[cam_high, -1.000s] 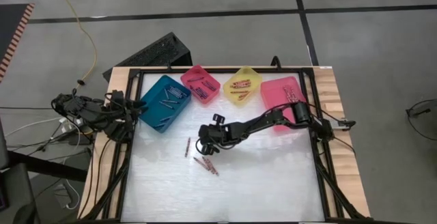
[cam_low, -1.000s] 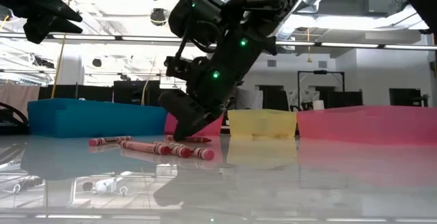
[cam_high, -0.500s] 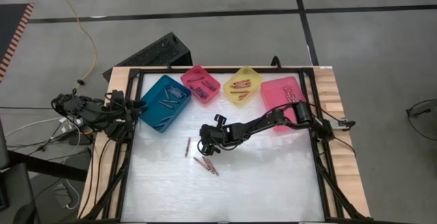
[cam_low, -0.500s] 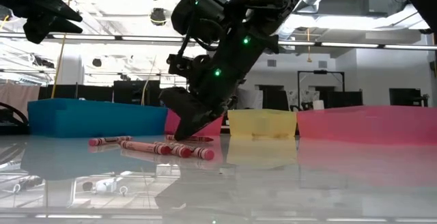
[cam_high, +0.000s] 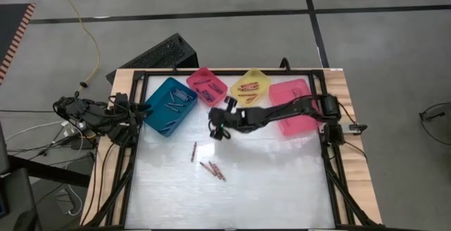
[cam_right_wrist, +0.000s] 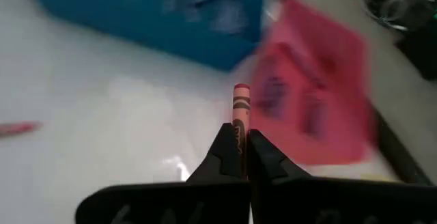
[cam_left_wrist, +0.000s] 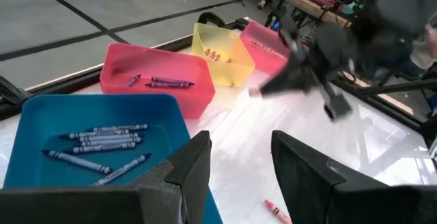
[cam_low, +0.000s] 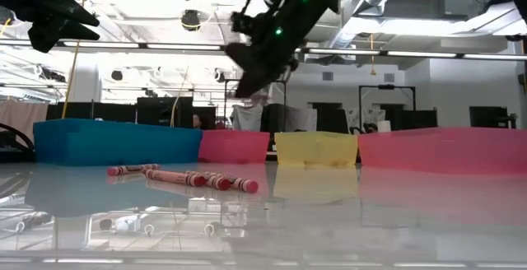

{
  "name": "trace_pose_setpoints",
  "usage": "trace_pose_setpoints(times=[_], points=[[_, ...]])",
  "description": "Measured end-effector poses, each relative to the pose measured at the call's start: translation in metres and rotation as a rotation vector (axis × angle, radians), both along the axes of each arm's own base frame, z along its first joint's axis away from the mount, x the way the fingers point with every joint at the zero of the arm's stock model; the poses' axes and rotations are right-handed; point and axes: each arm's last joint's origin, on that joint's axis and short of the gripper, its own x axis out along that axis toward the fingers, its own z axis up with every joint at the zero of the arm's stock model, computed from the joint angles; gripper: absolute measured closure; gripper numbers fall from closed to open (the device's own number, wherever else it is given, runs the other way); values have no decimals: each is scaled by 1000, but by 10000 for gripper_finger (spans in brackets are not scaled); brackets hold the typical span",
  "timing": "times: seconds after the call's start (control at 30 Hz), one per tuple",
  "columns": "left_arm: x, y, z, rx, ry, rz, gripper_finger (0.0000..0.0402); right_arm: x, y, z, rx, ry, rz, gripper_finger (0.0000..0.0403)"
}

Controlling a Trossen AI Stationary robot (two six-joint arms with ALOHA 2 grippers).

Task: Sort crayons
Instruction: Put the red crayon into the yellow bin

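Note:
The small pink bin [cam_high: 206,86] in front of my right gripper has purple crayons in it, so I should move the red crayon over to the yellow bin [cam_high: 249,88], where red crayons are.
My right gripper [cam_high: 214,130] is shut on a red crayon [cam_right_wrist: 240,104], high above the table in the low view [cam_low: 240,87], just near of the small pink bin [cam_high: 207,86]. Four red crayons lie flat on the white table: one alone [cam_high: 193,151] and three together [cam_high: 211,170], also in the low view [cam_low: 206,179]. My left gripper [cam_left_wrist: 240,166] is open and empty at the table's left edge by the teal bin [cam_high: 169,105], which holds several dark crayons [cam_left_wrist: 102,138]. My right gripper pinches the red crayon between its two fingertips at one end [cam_right_wrist: 237,131]. The crayon lies along the fingers, and its other end [cam_right_wrist: 241,89] sticks out past the tips. It is lifted clear of the table.
A yellow bin [cam_high: 250,87] and a large pink bin [cam_high: 292,104] stand along the far edge to the right of the small pink bin, each with crayons inside. A black frame [cam_high: 134,153] borders the table. The white surface toward the near edge is bare.
My right gripper has risen from the table beside the loose crayons and gone toward the far edge, toward the small pink bin, with a red crayon lifted clear. The other crayons on the table have stayed where they were.

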Motion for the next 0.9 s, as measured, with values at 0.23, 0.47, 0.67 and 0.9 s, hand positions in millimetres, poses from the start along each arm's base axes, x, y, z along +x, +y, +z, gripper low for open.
trace_pose_setpoints(times=[0.23, 0.47, 0.67, 0.9], points=[[0, 0, 0, 0, 0, -1, 256, -36, -61, 38, -31, 55, -142, 399], [0, 0, 0, 0, 1, -1, 256, -75, -109, 62, -5, 104, -219, 398], [0, 0, 0, 1, 1, 0, 256, -92, -131, 37, 34, 207, -136, 397], [0, 0, 0, 0, 1, -1, 256, -104, -145, 1, 58, 222, -73, 397]])
